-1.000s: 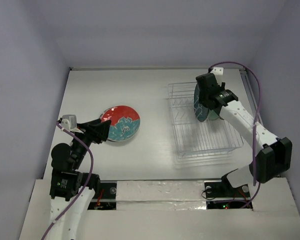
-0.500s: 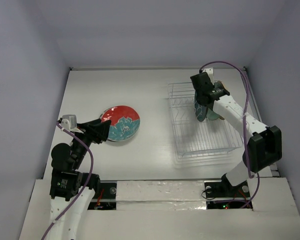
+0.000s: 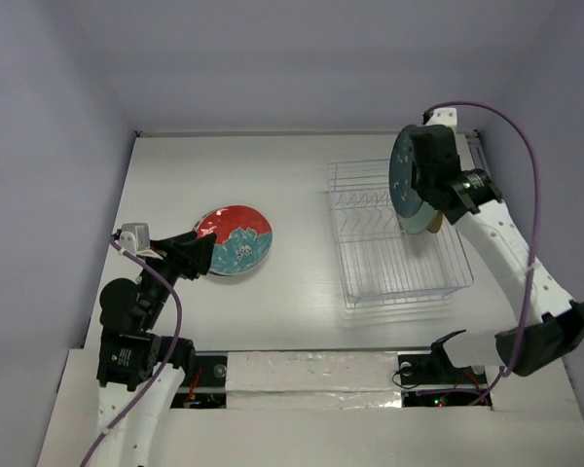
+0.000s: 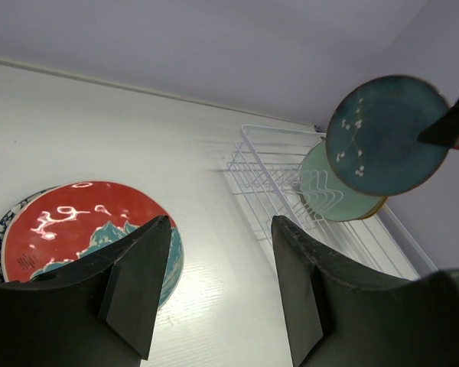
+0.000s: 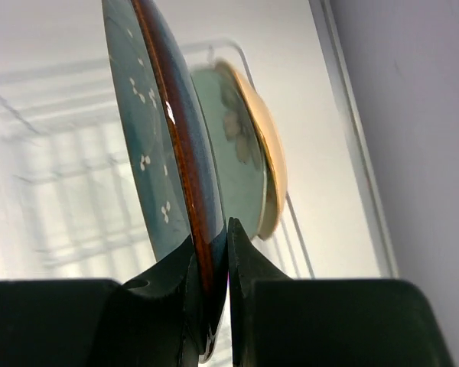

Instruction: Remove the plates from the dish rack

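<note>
The dark teal plate [image 3: 403, 173] is clear of the dish rack. My right gripper should continue to carry it toward the open red plate [image 3: 235, 239] and let it go flat there.
My right gripper [image 3: 420, 177] is shut on the rim of the dark teal plate [image 3: 402, 175] and holds it upright above the dish rack [image 3: 399, 282]; the plate also shows in the right wrist view [image 5: 149, 138] and the left wrist view [image 4: 386, 134]. The mint green plate [image 5: 233, 164] and the tan plate [image 5: 269, 164] stand in the rack behind it. The red plate [image 3: 236, 238] lies on the white plate with blue rim [image 4: 0, 237] on the table at the left. My left gripper [image 3: 202, 255] is open and empty beside that stack.
The white table [image 3: 302, 175] is walled by grey panels at the back and sides. The rack sits at the right, close to the right wall. The arm bases stand at the near edge.
My right gripper has lifted the dark teal plate up out of the rack and slightly right. The left arm has not moved.
</note>
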You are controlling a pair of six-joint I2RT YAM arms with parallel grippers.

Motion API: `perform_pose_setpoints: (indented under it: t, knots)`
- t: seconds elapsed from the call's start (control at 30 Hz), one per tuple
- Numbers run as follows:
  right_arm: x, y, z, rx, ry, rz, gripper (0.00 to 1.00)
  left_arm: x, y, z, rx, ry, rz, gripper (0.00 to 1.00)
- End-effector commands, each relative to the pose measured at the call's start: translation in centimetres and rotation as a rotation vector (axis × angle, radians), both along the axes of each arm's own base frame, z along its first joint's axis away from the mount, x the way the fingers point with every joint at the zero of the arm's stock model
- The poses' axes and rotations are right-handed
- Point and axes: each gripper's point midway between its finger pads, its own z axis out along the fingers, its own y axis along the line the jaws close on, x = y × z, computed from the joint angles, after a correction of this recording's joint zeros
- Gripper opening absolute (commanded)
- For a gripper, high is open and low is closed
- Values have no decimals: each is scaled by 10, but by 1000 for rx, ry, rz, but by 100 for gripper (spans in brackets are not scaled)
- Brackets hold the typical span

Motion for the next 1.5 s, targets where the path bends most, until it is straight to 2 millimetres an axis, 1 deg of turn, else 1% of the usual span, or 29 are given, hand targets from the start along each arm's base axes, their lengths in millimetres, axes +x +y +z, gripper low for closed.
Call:
perform_pose_setpoints:
  t: [0.0,0.07,0.1,0.13,0.17,0.2,0.23,0.27,0.3,0.33,0.37,0.4,0.43,0.47,0.53,0.57,0.6,0.67,0.7,0.77,0.8,0.83,0.9,0.97,1.03,1.07,1.2,1.37,1.47]
  knots:
    - [-3,17,104,245,-348,57,0,0,-3,10,-1,-41,-18,52]
    - [-5,45,104,346,-353,174,0,0,-3,10,-2,-42,-16,52]
    - [-5,60,112,427,-391,212,0,1,-3,9,-3,-40,-18,52]
    - [-8,77,105,491,-373,286,0,1,-3,9,-2,-41,-18,52]
    - [-7,96,113,561,-408,346,0,1,-3,9,-3,-40,-18,52]
    - [-11,116,112,651,-404,390,0,1,-3,9,-2,-39,-16,52]
    - [-14,141,98,719,-355,473,0,1,-3,9,-3,-39,-18,52]
    - [-16,159,94,774,-340,520,0,2,-4,7,-1,-33,-19,52]
    - [-15,178,105,869,-373,566,0,2,-4,8,1,-34,-19,52]
    - [-25,207,101,926,-326,657,0,3,-4,7,0,-30,-19,52]
    - [-18,227,81,949,-271,667,0,3,-4,7,0,-29,-18,52]
    - [-16,244,83,1005,-269,683,0,3,-4,6,0,-27,-19,52]
    - [-23,267,78,1033,-231,727,0,3,-4,7,0,-29,-18,52]
    - [-16,288,65,1065,-187,726,0,2,-3,7,-1,-30,-16,52]
    - [-14,314,58,1121,-165,746,0,2,-3,8,-2,-35,-13,52]
    - [-18,330,51,1147,-133,762,0,2,-2,9,-2,-36,-10,52]
    - [-12,346,38,1195,-103,749,0,2,-2,8,-2,-36,-10,52]
    - [-9,361,26,1244,-74,743,0,2,-2,9,-4,-36,-7,52]
    - [-6,375,13,1287,-42,726,0,2,-2,8,-2,-35,-7,52]
    - [-7,386,1,1330,-8,720,0,2,-2,8,-3,-33,-10,52]
    - [-8,393,1,1374,-3,715,0,2,-2,9,-2,-36,-12,52]
    - [-5,398,-16,1378,22,695,0,2,-3,8,-3,-33,-12,52]
    - [-11,410,-23,1415,51,691,0,2,-2,9,-2,-36,-12,52]
    - [-10,418,-43,1407,88,665,0,2,-2,8,-3,-34,-10,52]
    - [-12,424,-57,1404,119,646,1,1,-2,9,-4,-37,-12,52]
    - [-10,425,-69,1395,131,623,4,1,-2,9,-4,-39,-12,52]
    - [-15,437,-96,1385,183,597,11,0,-2,9,-4,-40,-12,52]
    - [-20,444,-113,1357,215,583,25,0,-2,9,-3,-41,-13,52]
    - [-18,438,-119,1298,212,567,44,0,-2,9,-3,-42,-13,52]
